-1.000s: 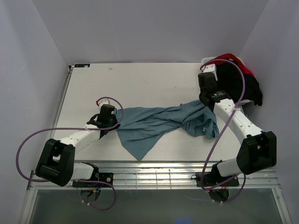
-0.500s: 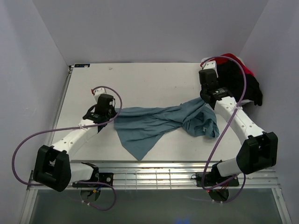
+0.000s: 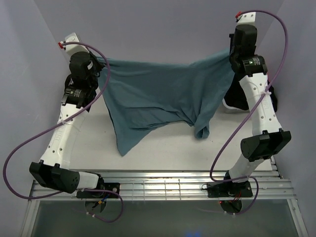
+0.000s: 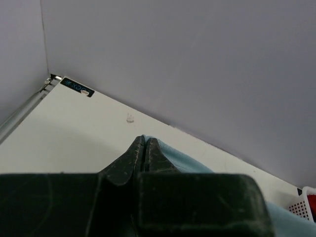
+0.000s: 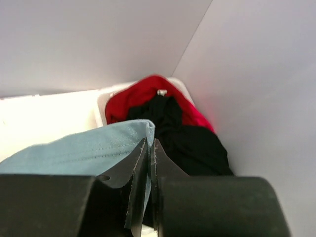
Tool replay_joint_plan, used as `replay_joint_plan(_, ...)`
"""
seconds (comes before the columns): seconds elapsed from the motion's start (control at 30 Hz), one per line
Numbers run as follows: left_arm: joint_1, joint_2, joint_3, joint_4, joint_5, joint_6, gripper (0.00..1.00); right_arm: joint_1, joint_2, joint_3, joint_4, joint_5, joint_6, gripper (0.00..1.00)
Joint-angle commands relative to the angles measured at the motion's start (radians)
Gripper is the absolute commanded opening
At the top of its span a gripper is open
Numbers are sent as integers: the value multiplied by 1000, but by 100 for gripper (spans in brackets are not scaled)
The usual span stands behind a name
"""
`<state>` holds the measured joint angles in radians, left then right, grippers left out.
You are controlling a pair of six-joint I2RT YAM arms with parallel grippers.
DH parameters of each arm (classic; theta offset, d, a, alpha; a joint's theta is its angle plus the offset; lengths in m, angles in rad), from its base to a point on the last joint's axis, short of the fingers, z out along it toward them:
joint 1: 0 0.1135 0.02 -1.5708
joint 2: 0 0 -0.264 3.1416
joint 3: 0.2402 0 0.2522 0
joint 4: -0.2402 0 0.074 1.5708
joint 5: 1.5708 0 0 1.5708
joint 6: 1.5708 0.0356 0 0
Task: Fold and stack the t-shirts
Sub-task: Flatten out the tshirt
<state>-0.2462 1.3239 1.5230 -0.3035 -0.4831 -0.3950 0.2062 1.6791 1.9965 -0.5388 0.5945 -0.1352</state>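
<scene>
The teal-blue t-shirt's lower folds are hanging bunched up and uneven, so next my right gripper lets go of its top edge while my left gripper keeps holding the t-shirt up.
The teal-blue t-shirt hangs spread in the air between both raised arms, its lower folds drooping toward the table. My left gripper is shut on its left top edge; the fabric shows at the pinched tips. My right gripper is shut on its right top edge, the hem folded over the tips. A black t-shirt and a red t-shirt lie heaped in the white tub at the back right.
The white tub stands in the back right corner against the walls, mostly hidden behind the right arm in the top view. A small dark label sits at the table's far left corner. Purple cables loop off both arms.
Both arms have risen from table level and moved apart and back, lifting the teal-blue t-shirt off the table and stretching it out in the air.
</scene>
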Motion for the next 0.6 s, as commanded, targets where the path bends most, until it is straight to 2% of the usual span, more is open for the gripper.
replay_joint_plan(0.0,28,-26,89,-19,32,59,10,-22,-16,177,-39,-47,11,10)
replay_joint_plan(0.1,30,-54,163,-43,84,61,11,-22,-48,239,-36,-74,9,10)
replay_joint_plan(0.2,31,-75,230,-98,184,47,11,-22,-131,187,-27,-131,14,11)
replay_joint_plan(0.23,31,-84,241,-114,278,41,9,-22,-191,161,-23,-187,17,12)
replay_joint_plan(0.37,31,-166,273,-181,481,15,0,-21,-343,68,-47,-378,17,14)
replay_joint_plan(0.47,31,-253,304,-227,590,-14,0,-21,-459,39,-76,-530,25,15)
replay_joint_plan(0.57,31,-267,448,-342,696,-40,0,-21,-567,53,-76,-622,55,15)
